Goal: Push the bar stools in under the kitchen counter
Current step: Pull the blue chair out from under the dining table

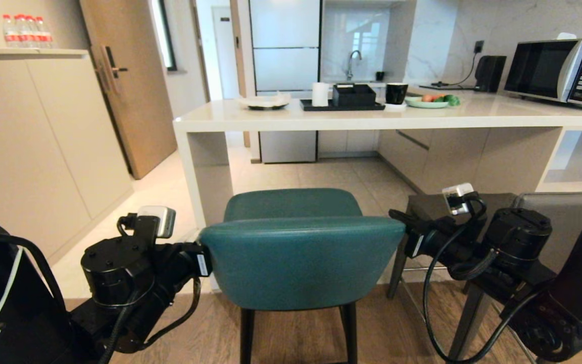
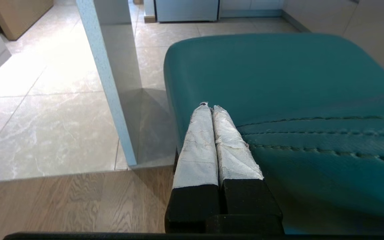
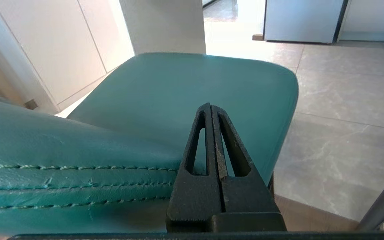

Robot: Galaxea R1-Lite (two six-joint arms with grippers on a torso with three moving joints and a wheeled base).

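The robot's grippers are pushing on the backrest (image 1: 302, 262) while the teal bar stool leans back toward the robot, so the robot should pull its left gripper away and let the stool settle upright.
The teal bar stool (image 1: 296, 263) stands just in front of the kitchen counter (image 1: 321, 121), its seat not yet under the slab edge, beside the slab side leg (image 1: 205, 172). My left gripper (image 2: 210, 106) is shut and lies against the left end of the teal backrest (image 2: 312, 140). My right gripper (image 3: 211, 106) is also shut, resting at the backrest's right end (image 3: 62, 173). Neither holds anything. To the right, behind my right arm, stands the dark-grey stool (image 1: 564, 217), out from the counter.
A beige cupboard unit (image 1: 43, 141) with bottles on top lines the left wall, beside a wooden door (image 1: 129, 86). On the counter are a microwave (image 1: 559, 71), a black tray (image 1: 341, 105), a cup and plates. Tiled floor (image 1: 321, 177) runs under the counter.
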